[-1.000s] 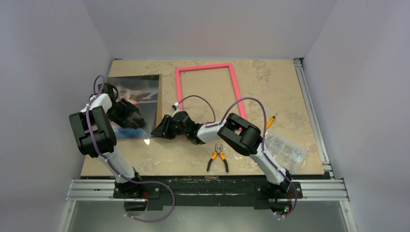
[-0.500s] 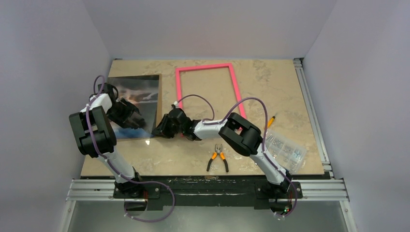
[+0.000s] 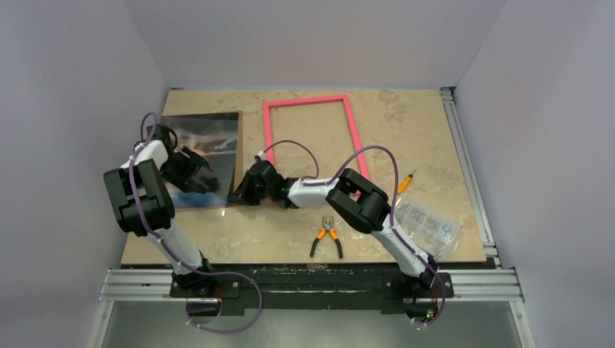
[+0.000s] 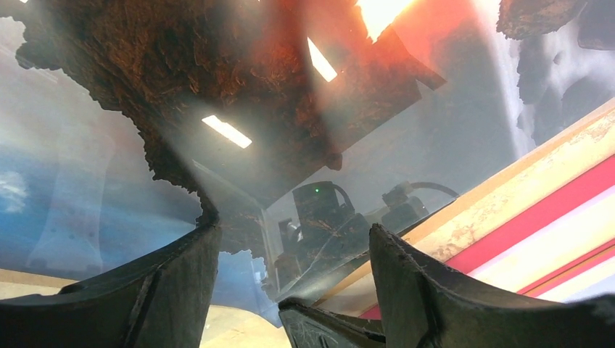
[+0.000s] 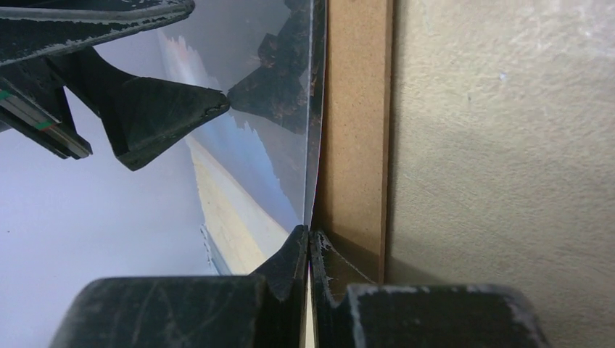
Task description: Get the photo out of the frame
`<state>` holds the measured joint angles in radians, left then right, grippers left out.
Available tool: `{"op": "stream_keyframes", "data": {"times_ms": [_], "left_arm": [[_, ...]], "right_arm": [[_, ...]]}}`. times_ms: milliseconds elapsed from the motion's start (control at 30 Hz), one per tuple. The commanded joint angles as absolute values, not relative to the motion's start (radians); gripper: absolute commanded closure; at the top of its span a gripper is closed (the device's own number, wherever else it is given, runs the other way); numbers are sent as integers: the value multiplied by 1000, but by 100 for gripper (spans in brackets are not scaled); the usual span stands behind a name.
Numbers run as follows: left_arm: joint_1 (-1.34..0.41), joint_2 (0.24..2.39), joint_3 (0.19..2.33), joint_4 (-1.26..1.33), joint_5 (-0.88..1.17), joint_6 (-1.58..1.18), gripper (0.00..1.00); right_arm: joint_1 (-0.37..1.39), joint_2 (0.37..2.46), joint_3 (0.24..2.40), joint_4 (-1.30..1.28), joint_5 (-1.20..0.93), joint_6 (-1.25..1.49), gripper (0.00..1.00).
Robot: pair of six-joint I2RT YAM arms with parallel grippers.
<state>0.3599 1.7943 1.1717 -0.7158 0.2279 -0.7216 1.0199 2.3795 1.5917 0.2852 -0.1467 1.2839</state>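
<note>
My right gripper is facing only a narrow part of the photo that sticks out past the clear cover, so it should pinch just the photo's edge and slide it out.
The photo, a glossy sunset print, lies at the left of the table on a brown board. The pink frame lies empty at the back centre, apart from the photo. My left gripper is open, its fingers spread low over the photo. My right gripper is at the photo's right edge. In the right wrist view its jaws are shut on the thin edge of the photo, which stands slightly off the board there. The left gripper's fingers show beyond.
Orange-handled pliers lie near the front centre. A clear plastic box of small parts sits at the front right, with a yellow-handled screwdriver just behind it. Grey walls close in the table on three sides.
My right gripper has come down a little and closed on the photo's right edge, near the near corner. The left gripper has stayed over the photo.
</note>
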Motion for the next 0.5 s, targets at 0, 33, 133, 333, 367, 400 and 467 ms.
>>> {"op": "stream_keyframes", "data": {"times_ms": [0, 33, 133, 333, 367, 400, 467], "left_arm": [[359, 1740, 1200, -701, 245, -691, 27], [356, 1727, 1198, -694, 247, -684, 27], [331, 1681, 1201, -678, 267, -660, 27], [277, 1632, 1224, -672, 270, -627, 27], [268, 1629, 1229, -674, 264, -621, 27], [261, 1630, 1237, -679, 255, -617, 26], [254, 1637, 1242, -682, 255, -616, 27]], "right_arm": [[1011, 2365, 1589, 319, -141, 1179, 100], [1006, 2348, 1582, 324, -142, 1153, 100], [986, 2303, 1576, 318, -163, 1075, 100], [928, 2219, 1513, 318, -222, 1039, 100], [917, 2211, 1507, 317, -237, 1041, 100], [907, 2207, 1506, 311, -250, 1041, 100], [896, 2204, 1520, 273, -264, 1036, 100]]}}
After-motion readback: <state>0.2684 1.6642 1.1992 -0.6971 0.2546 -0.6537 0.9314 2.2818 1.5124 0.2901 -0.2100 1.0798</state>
